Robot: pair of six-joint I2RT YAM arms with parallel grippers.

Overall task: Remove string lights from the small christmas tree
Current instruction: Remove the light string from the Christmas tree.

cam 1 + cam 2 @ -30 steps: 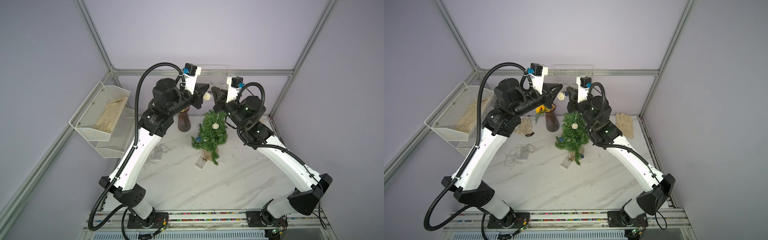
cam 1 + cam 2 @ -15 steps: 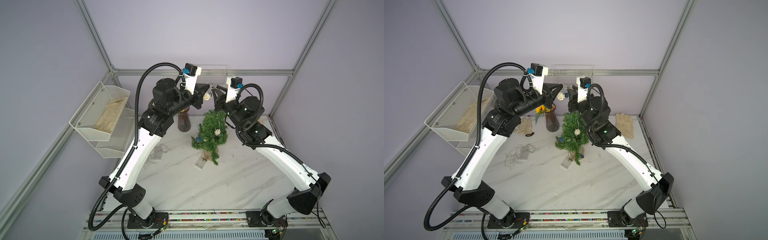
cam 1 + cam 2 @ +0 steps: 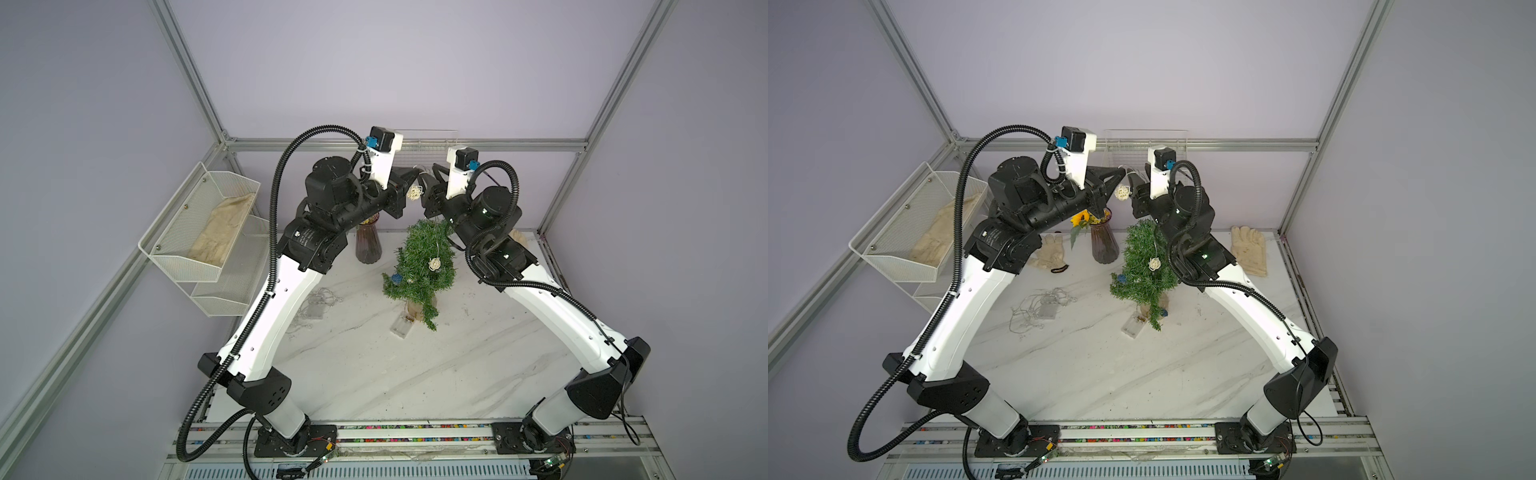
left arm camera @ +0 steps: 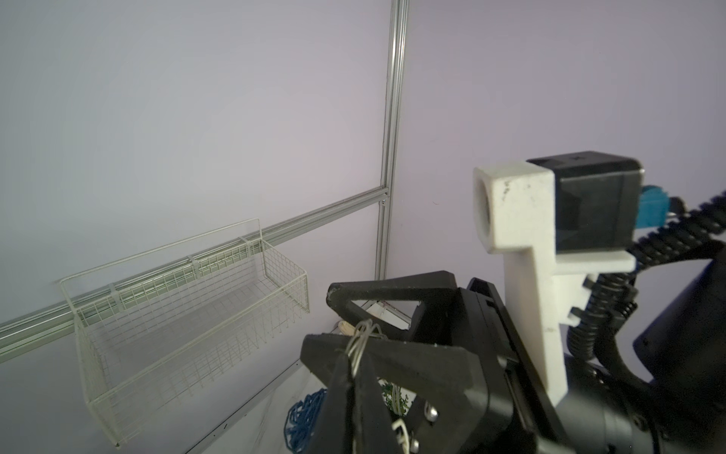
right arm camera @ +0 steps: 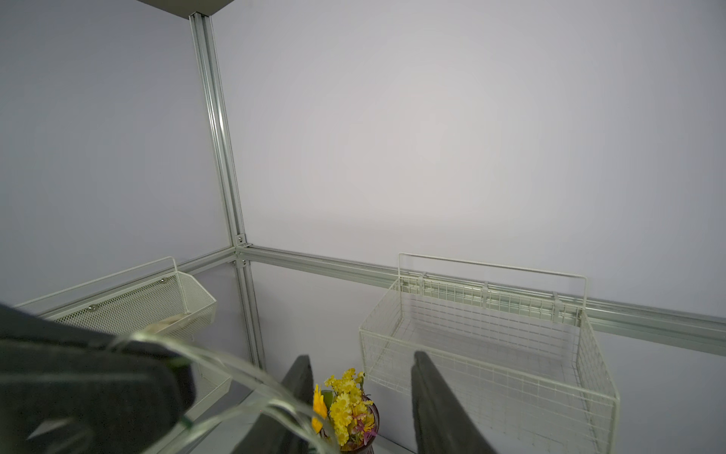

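Note:
Next, my right gripper grabs the wire loop (image 3: 420,168) and lifts higher, because my left gripper holds the wire high while a cream ball still sits on the tree (image 3: 434,263).
The small christmas tree (image 3: 419,266) (image 3: 1142,270) stands mid-table, green, on a tan base. The string lights (image 3: 434,263) still drape it: a cream ball on its side, a blue ball (image 3: 396,277) lower down, and the clear battery box (image 3: 1133,325) at its foot. High above the tree my left gripper (image 3: 415,171) (image 4: 355,346) is shut on the thin wire, and a cream ball (image 3: 1122,192) dangles below it. My right gripper (image 3: 430,178) (image 5: 361,377) faces it closely, open and holding nothing. The wire loop (image 5: 235,365) passes beside one of its fingers.
A dark vase (image 3: 1104,245) of yellow flowers stands just behind the tree. A second tangle of wire (image 3: 1042,307) lies on the table to the left. Pale gloves (image 3: 1250,249) lie at the back. A mesh bin (image 3: 199,232) and a wire basket (image 5: 487,338) hang on the walls.
My right gripper has opened and let go of the wire, shifting slightly towards the left gripper. The cream ball on the tree has sunk lower. The left gripper stays shut on the wire.

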